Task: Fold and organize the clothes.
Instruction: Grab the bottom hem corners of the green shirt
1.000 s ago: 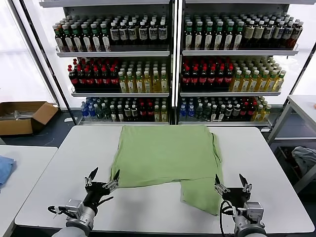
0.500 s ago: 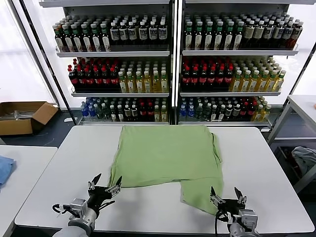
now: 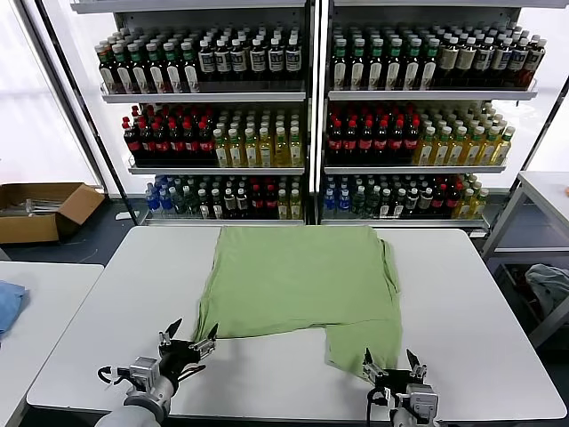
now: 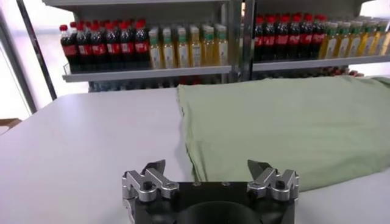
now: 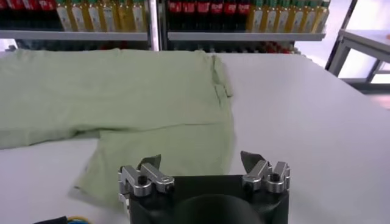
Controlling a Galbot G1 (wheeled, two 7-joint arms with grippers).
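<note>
I can see the flap's outer front corner [image 3: 391,361] between my right gripper's open fingers, so I should go on moving toward that corner [image 5: 220,167] until the fingers close on it.
A light green shirt [image 3: 298,280] lies partly folded on the white table [image 3: 471,294], with one flap hanging toward the front right. No collar, buttons or print show. My left gripper [image 3: 188,336] is open and empty, low over the table just outside the shirt's front left corner [image 4: 192,173]. My right gripper [image 3: 392,363] is open and empty, at the front edge of the flap [image 5: 164,152]. The shirt shows in the left wrist view [image 4: 286,122] and in the right wrist view [image 5: 116,91].
Shelves of bottles [image 3: 311,116] stand behind the table. A cardboard box [image 3: 40,209] sits on the floor at the left. A bright blue cloth [image 3: 7,302] lies on a side table at the left. A grey-blue garment [image 3: 551,285] lies at the right.
My right gripper has drawn back toward the table's front edge and shifted left, down to the flap's front edge. My left gripper has drawn back slightly. The shirt has not moved.
</note>
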